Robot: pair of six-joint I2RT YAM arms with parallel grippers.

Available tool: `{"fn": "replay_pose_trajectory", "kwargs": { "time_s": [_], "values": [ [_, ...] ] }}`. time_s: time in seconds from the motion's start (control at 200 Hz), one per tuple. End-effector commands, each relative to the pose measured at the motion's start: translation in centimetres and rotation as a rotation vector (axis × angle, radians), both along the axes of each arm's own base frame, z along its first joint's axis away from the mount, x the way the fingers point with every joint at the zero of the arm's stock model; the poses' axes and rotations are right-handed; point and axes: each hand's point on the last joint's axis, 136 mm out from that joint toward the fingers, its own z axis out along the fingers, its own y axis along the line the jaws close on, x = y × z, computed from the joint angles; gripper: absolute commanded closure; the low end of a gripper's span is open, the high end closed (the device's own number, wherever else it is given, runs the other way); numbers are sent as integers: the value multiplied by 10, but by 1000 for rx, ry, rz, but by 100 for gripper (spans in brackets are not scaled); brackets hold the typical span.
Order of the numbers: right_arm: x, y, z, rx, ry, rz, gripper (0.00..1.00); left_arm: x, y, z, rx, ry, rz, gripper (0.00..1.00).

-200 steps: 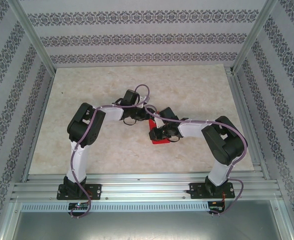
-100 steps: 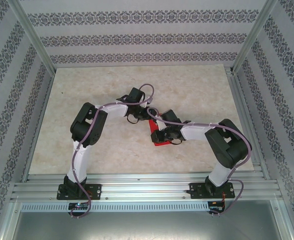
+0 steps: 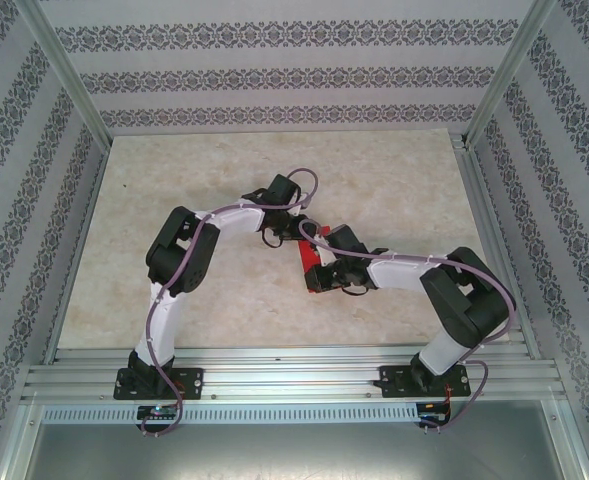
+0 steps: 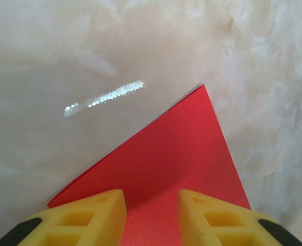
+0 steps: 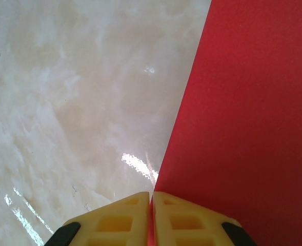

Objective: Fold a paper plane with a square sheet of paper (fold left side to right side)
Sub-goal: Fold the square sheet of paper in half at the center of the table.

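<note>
The red sheet's far end is covered by my left gripper, so my right gripper should lift out of the way and press there once my left gripper moves nearer.
The red sheet of paper lies on the marble table between the two arms, mostly covered by them in the top view. My left gripper is open, its yellow fingers straddling the paper just above it; one corner points away from the fingers. My right gripper is nearly shut over the paper's left edge, the red paper beneath its tips showing through the gap. In the top view the left gripper is at the sheet's far end and the right gripper is over its near part.
Patterned walls and aluminium posts enclose the table. An aluminium rail carries both arm bases along the near edge. Purple cables loop above the wrists. Bare marble lies to the left, right and back.
Both arms have shifted to the right over the last second. The left arm has stretched out further and the right elbow has swung outward. The paper stays under the grippers.
</note>
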Motion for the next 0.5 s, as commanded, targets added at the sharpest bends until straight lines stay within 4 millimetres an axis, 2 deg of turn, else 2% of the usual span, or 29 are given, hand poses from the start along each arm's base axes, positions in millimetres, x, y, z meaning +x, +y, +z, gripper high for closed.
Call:
{"fn": "replay_pose_trajectory", "kwargs": {
  "time_s": [0.0, 0.095, 0.195, 0.35, 0.495],
  "values": [
    [-1, 4, 16, 31, -19, -6, 89, -41, 46, -86, 279, 159, 9, 64],
    [7, 8, 24, 50, -59, -17, 89, -40, 44, -84, 275, 154, 7, 64],
    [18, 10, 23, 42, -106, -27, 90, -41, 43, -86, 271, 158, 3, 64],
    [25, 17, 6, 1, -95, -2, 91, -40, 42, -86, 266, 159, 1, 64],
    [12, 10, -15, -61, -41, 19, 91, -40, 43, -86, 271, 158, 3, 64]
  ]
}}
